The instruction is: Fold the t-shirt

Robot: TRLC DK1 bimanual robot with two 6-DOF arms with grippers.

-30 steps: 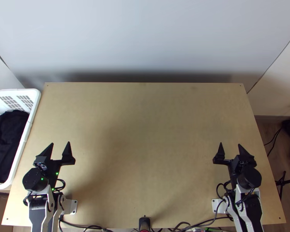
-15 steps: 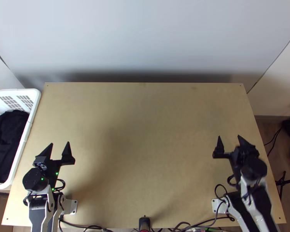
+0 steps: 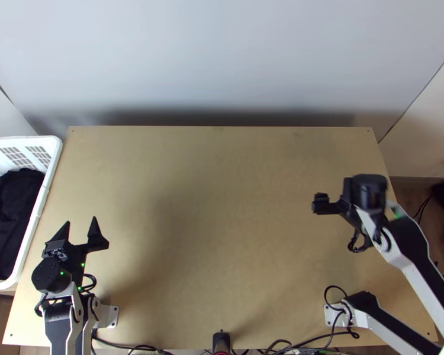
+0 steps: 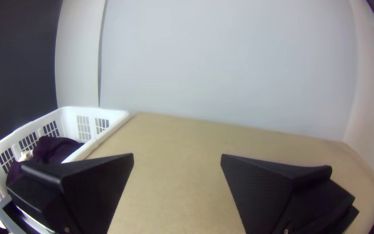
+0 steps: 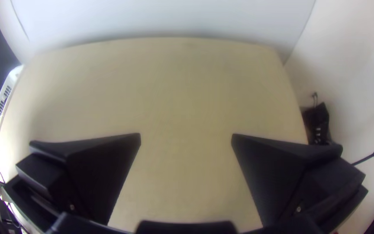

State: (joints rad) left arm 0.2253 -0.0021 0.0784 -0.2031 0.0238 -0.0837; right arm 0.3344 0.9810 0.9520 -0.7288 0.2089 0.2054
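A scrap of white (image 4: 26,155) shows beside the dark cloth (image 3: 12,222). I should expect other clothes hidden under the dark cloth when I lift it out.
My left gripper (image 3: 81,225) is low over the table's near left part, open and holding nothing. In the left wrist view, my left gripper (image 4: 177,157) has its fingers wide apart. Over the table's right side hangs my right gripper (image 3: 334,204), tilted down. My right gripper (image 5: 186,136) is open in its own wrist view, with bare wood between its fingers. Dark cloth (image 3: 12,219) lies bunched in the white basket at the far left; the left wrist view shows the same dark cloth (image 4: 57,149). I cannot tell whether it is the t-shirt.
The white basket (image 3: 35,236) stands against the left edge of the light wooden table (image 3: 222,236). A pale wall (image 3: 222,59) rises behind the table. Cables (image 3: 305,344) run along the near edge, beside a small black device (image 3: 221,342).
The right arm has swung up the picture, lifted and extended, and its gripper now points more downward. My left gripper has shifted slightly to the left.
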